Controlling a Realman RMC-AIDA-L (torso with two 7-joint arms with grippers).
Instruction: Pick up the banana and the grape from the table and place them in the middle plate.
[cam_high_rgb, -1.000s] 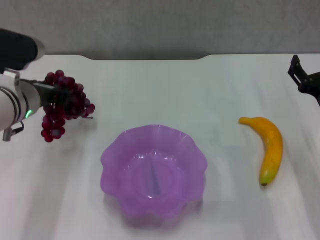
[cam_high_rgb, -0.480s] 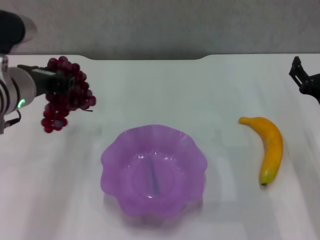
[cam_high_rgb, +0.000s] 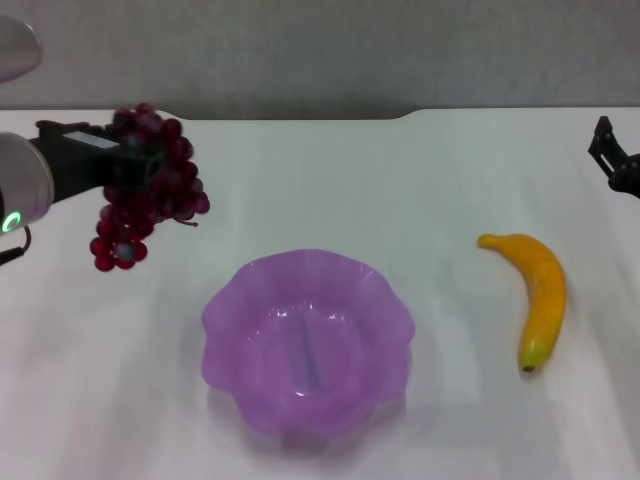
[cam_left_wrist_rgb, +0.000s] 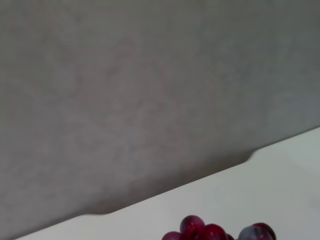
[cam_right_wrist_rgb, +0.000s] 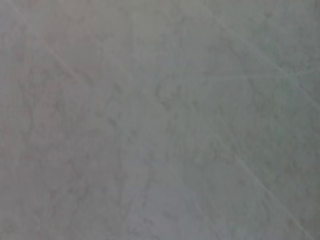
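The grape (cam_high_rgb: 165, 195) is hanging by its top, and the middle plate (cam_high_rgb: 307, 345) is empty. My left gripper keeps carrying the grape until it is inside the middle plate's rim, and then lets go.
The grape (cam_high_rgb: 150, 195), a dark red-purple bunch, hangs above the table (cam_high_rgb: 320, 180) at the left, held by my left gripper (cam_high_rgb: 132, 160), which is shut on its top. A few of its berries (cam_left_wrist_rgb: 215, 233) show at the edge of the left wrist view. The middle plate (cam_high_rgb: 228, 300), purple with a wavy rim, sits in front of centre, to the right of and nearer than the bunch. The banana (cam_high_rgb: 541, 290) lies on the table at the right. My right gripper (cam_high_rgb: 618, 160) shows partly at the far right edge, behind the banana and apart from it.
The table's white notched back edge (cam_high_rgb: 300, 112) runs behind everything, with a grey wall above it. The right wrist view shows only a grey surface.
My left gripper has carried the grape up and to the right, closer to the plate. The right gripper has slid slightly farther toward the right edge. Banana and plate are unmoved.
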